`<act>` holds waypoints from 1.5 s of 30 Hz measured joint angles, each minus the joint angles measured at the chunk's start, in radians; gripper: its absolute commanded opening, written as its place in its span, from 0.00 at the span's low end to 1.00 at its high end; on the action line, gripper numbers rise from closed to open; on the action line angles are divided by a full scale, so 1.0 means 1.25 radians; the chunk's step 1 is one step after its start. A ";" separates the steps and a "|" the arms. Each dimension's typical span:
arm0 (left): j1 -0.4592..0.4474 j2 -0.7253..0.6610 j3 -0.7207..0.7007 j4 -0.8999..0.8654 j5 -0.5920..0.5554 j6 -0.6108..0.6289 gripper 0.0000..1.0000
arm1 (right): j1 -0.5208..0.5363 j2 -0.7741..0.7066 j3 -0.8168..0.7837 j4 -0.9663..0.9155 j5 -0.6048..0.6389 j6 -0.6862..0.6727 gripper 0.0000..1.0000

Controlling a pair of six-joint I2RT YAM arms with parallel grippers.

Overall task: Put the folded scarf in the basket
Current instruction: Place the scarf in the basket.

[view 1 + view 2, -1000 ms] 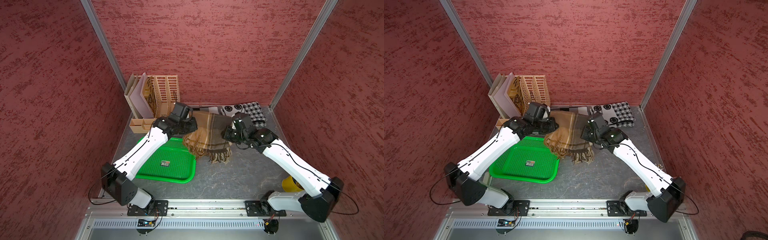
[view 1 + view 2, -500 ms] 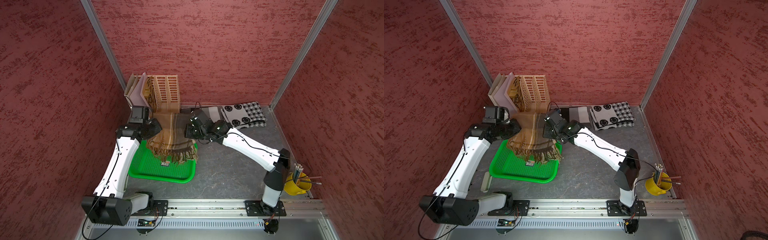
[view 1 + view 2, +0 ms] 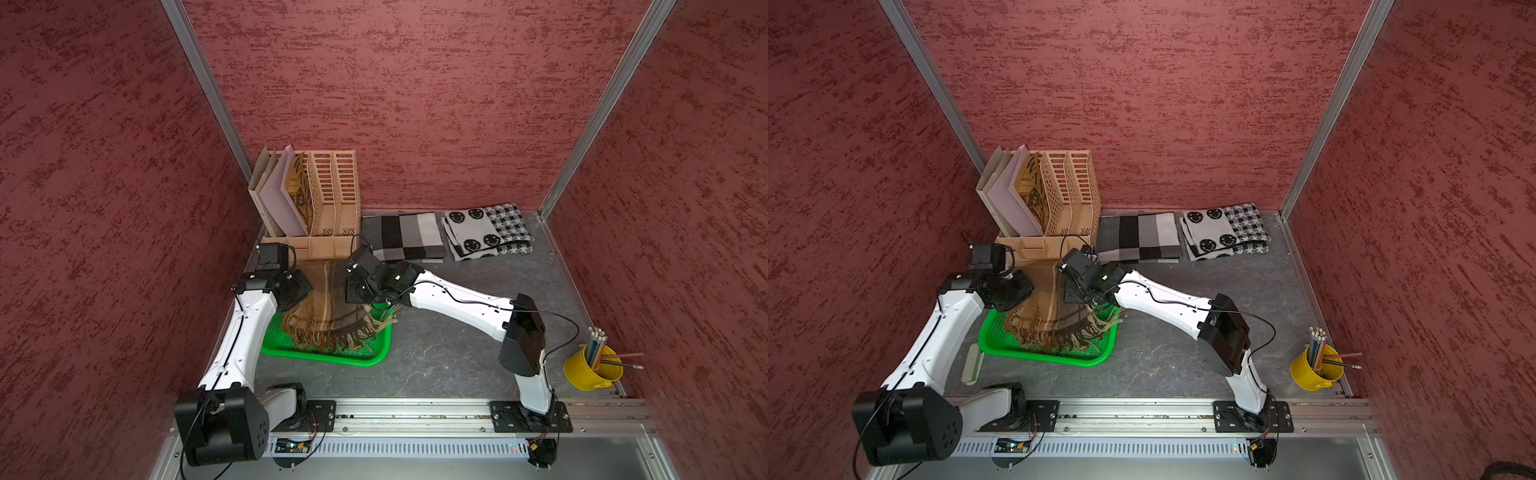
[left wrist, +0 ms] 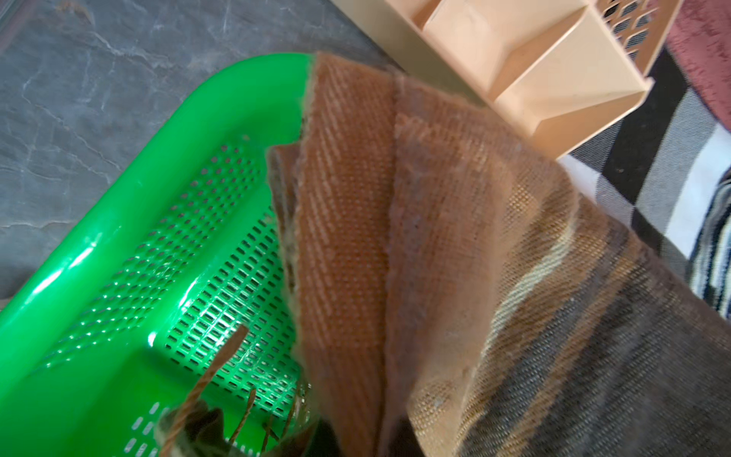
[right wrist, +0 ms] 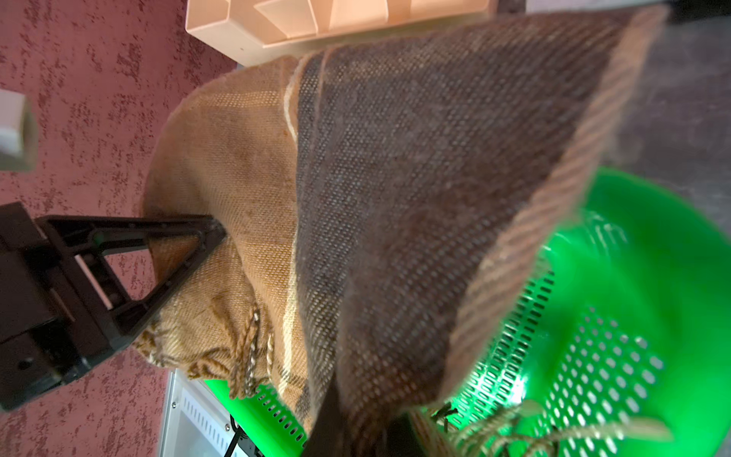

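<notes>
My two grippers should pull the scarf's held edge [image 3: 326,264] back toward the fringe and lower it inside the basket [image 3: 329,297], because it hangs past the green basket's back rim.
The folded scarf [image 3: 328,309], brown plaid with fringe, hangs between my two grippers over the green basket [image 3: 365,359]. Its fringed lower edge rests inside the basket in both top views. My left gripper [image 3: 305,286] is shut on the scarf's left top edge, and my right gripper [image 3: 351,286] is shut on its right top edge. In the left wrist view the scarf [image 4: 395,237] covers my fingertips, with the basket's mesh [image 4: 178,277] below. In the right wrist view the scarf [image 5: 395,198] drapes above the basket [image 5: 652,277], and a left finger [image 5: 158,253] presses into the cloth.
A tan slotted file organiser [image 3: 328,199] stands just behind the basket. Two folded cloths lie at the back: a grey checked one [image 3: 405,235] and a black-and-white smiley one [image 3: 486,230]. A yellow bucket [image 3: 590,370] of pencils sits front right. Red walls close three sides.
Both arms carried the scarf left from the table's middle to over the basket, then lowered it until the fringe reached the mesh. Both grips stayed shut.
</notes>
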 measured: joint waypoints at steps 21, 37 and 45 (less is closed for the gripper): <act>0.016 0.031 0.010 0.017 -0.042 0.059 0.00 | 0.019 0.026 -0.006 -0.005 0.001 0.027 0.00; -0.034 0.077 -0.064 0.004 -0.111 -0.003 0.00 | 0.046 0.025 -0.095 0.000 0.005 0.071 0.00; -0.056 0.041 -0.140 0.038 -0.180 -0.056 0.00 | 0.045 0.040 -0.096 0.003 0.006 0.086 0.00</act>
